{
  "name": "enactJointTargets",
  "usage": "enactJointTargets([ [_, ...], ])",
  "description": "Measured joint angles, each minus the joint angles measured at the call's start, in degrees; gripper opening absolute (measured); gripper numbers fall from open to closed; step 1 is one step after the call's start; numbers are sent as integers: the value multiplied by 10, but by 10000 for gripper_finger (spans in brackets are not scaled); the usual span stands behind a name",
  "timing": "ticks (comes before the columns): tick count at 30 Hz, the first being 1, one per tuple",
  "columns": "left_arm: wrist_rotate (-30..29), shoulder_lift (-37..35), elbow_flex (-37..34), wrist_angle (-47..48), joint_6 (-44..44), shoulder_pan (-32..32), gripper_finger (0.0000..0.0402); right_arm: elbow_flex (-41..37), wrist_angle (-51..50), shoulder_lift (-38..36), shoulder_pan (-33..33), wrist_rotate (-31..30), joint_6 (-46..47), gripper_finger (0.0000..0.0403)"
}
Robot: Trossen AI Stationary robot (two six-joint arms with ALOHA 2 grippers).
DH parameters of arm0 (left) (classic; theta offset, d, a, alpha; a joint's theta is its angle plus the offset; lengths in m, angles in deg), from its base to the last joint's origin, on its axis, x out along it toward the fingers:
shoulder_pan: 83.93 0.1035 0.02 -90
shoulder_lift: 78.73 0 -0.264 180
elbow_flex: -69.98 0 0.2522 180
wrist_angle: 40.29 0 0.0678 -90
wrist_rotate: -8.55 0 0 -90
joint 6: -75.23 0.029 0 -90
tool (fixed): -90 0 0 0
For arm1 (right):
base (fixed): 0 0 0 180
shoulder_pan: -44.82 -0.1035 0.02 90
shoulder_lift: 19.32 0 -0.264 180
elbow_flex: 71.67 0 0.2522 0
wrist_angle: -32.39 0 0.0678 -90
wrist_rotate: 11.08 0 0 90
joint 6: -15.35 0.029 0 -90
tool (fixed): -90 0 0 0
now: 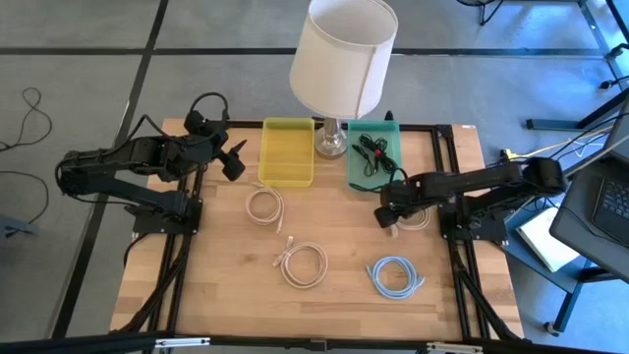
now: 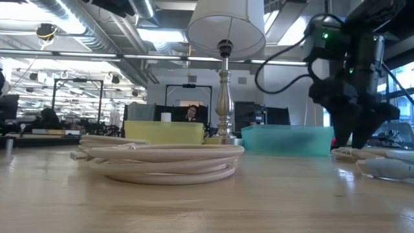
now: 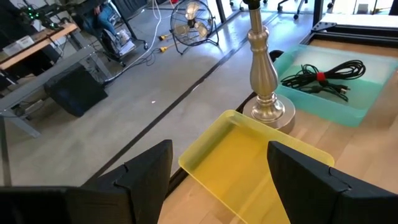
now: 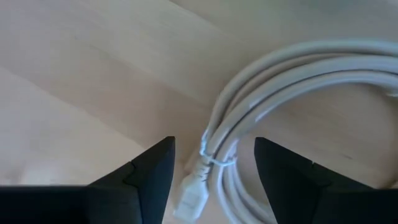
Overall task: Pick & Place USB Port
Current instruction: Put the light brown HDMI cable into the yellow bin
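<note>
The white coil (image 1: 418, 219) is a long way from my left gripper and the yellow tray, so my right gripper should pick up its tied bundle (image 4: 218, 159) and pass the coil over.
Several coiled USB cables lie flat on the wooden table: two beige coils (image 1: 264, 206) (image 1: 303, 264), a pale blue one (image 1: 395, 276) and a white one (image 1: 414, 218). My right gripper (image 1: 386, 216) hangs low over the white coil's left edge, pointing down. It is open, and in the right wrist view its fingers (image 4: 149, 177) stand on either side of the white cable's tied bundle and plug (image 4: 208, 165) without touching. My left gripper (image 1: 236, 157) waits open by the yellow tray (image 1: 287, 153). A black cable (image 1: 371, 150) rests in the teal tray (image 1: 356, 175).
A lamp with a white shade (image 1: 342, 54) stands between the two trays at the far edge, its metal base (image 3: 267, 109) beside the yellow tray (image 3: 249, 162). The table's black frame rails run along the left and right sides. Bare wood shows between the coils.
</note>
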Motion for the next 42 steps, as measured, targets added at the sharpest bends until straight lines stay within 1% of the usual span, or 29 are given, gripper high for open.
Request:
enactJointTargets([
  [5, 0, 0, 0, 0, 1, 0, 257, 0, 19, 56, 0, -8, -2, 222],
  [8, 0, 0, 0, 0, 1, 0, 257, 3, 16, 79, 0, -18, -2, 201],
  [10, 0, 0, 0, 0, 2, 0, 257, 4, 9, 84, -1, -26, -1, 164],
  [14, 0, 0, 0, 0, 2, 0, 257, 10, -19, 68, -13, -57, 17, 41],
  [15, 0, 0, 0, 0, 2, 0, 257, 11, -32, 60, -18, -69, 20, 35],
  [17, 0, 0, 0, 0, 2, 0, 257, 21, -77, 38, -27, -86, 43, 36],
  [20, 0, 0, 0, 0, 1, 0, 257, 60, -159, 2, -55, -92, 78, 36],
  [22, 0, 0, 0, 0, 1, 0, 257, 99, -237, -20, -80, -97, 105, 36],
  [24, 0, 0, 0, -2, 1, 0, 257, 154, -300, -41, -107, -115, 131, 36],
  [26, 0, 0, 0, -7, -4, 0, 257, 214, -332, -56, -135, -141, 128, 36],
  [28, 3, 0, 0, -20, -14, 0, 257, 272, -310, -71, -158, -189, 95, 36],
  [30, 15, 0, 0, -34, -29, 0, 257, 318, -251, -82, -176, -231, 2, 36],
  [31, 26, 0, 0, -45, -35, 0, 257, 337, -211, -86, -181, -240, -59, 36],
  [34, 55, -4, 0, -89, -51, 0, 257, 376, -88, -92, -186, -244, -228, 36],
  [36, 80, -5, 0, -122, -50, 0, 257, 391, -23, -92, -185, -235, -306, 36],
  [38, 106, -5, 0, -163, -50, 0, 257, 397, 30, -92, -177, -222, -367, 36],
  [42, 191, -3, 0, -246, -47, 0, 257, 397, 101, -78, -151, -182, -443, 36],
])
